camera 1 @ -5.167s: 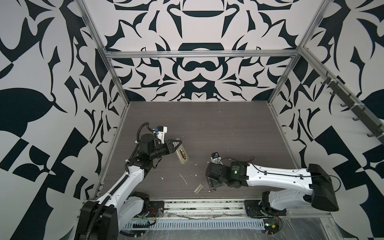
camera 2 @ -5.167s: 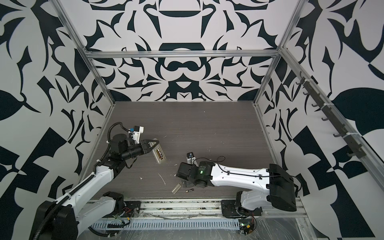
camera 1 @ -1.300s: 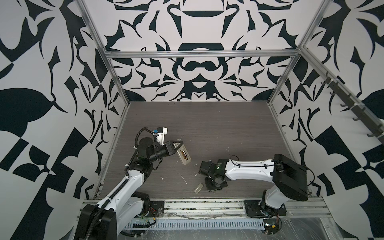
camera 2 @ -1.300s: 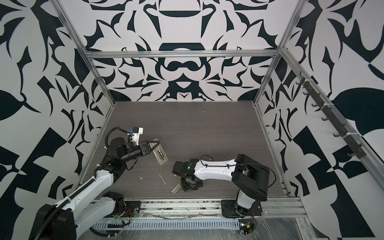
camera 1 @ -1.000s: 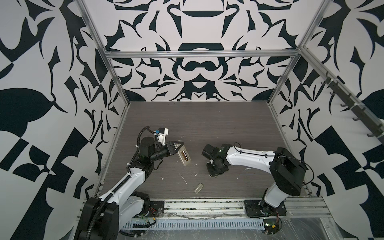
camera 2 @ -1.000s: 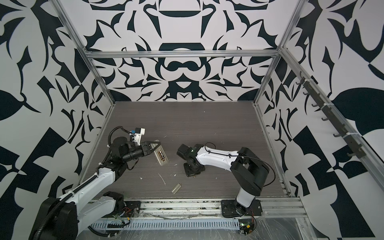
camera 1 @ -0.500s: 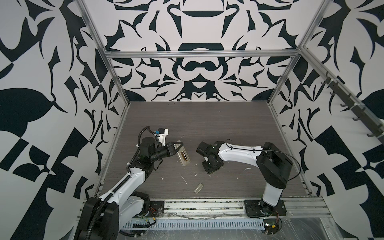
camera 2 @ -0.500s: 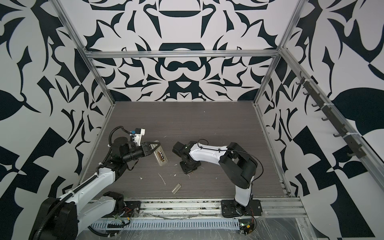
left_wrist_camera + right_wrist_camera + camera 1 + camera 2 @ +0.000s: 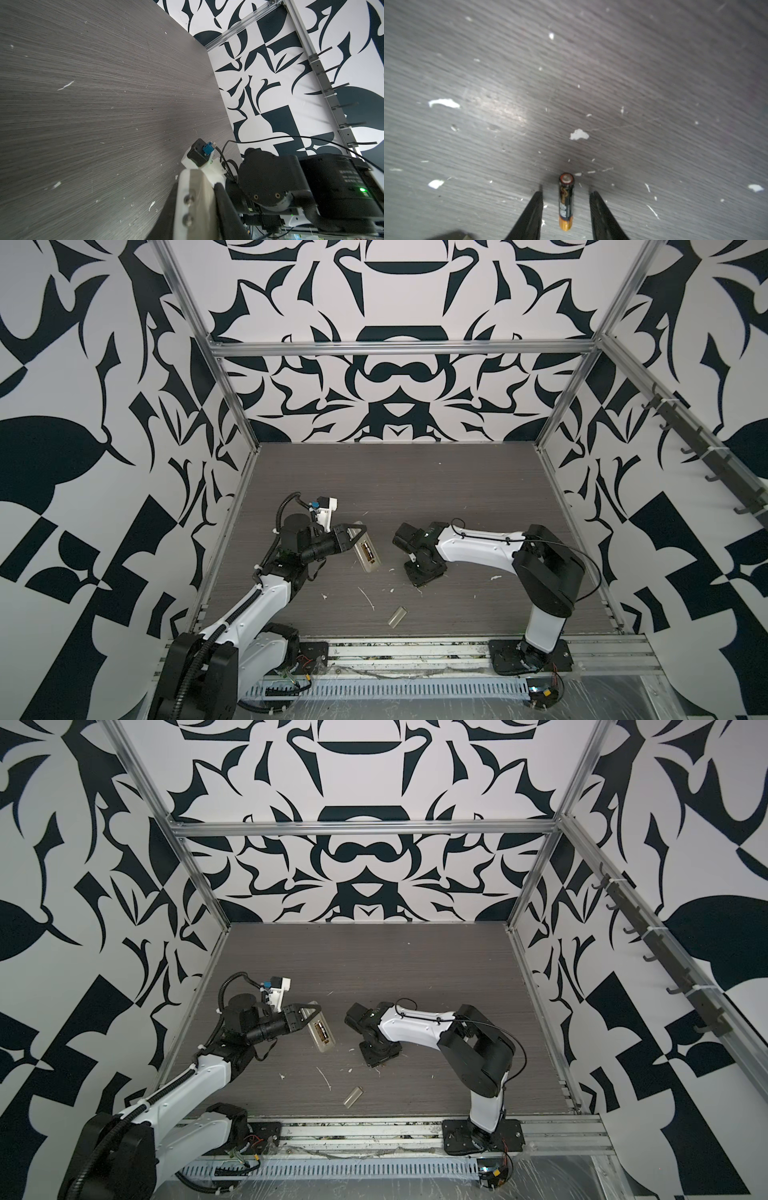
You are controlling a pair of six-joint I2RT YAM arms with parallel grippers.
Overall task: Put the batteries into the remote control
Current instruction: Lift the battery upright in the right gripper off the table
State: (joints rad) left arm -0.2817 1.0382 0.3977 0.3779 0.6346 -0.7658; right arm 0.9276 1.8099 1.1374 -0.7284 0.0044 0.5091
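Observation:
I can see my right gripper's open fingers at the battery's dark middle [image 9: 566,199], so next I move them back toward the gold end [image 9: 565,224] and close them there, leaving the dark end free.
My left gripper [image 9: 351,533] is shut on one end of the remote control [image 9: 368,553], holding it above the table left of centre, beige back upward. A dark, gold-banded battery [image 9: 365,549] shows in its recess. In the left wrist view the remote [image 9: 203,212] sits between the black fingers [image 9: 225,207]. My right gripper [image 9: 424,570] points down at the table just right of the remote. In the right wrist view it [image 9: 566,190] is open. A second battery [image 9: 566,203] sits between its fingertips with a gap on each side. The wrist hides this battery in both top views.
A small loose beige cover [image 9: 397,616] lies near the front edge of the dark wood-grain table [image 9: 415,489]. White scraps [image 9: 368,599] are scattered around the middle and front. Patterned walls with metal rails close in the back and both sides.
The right arm swung from the table's front up to beside the remote. Its jaws, shut half a second ago, have opened off the battery. The left arm and remote stayed put.

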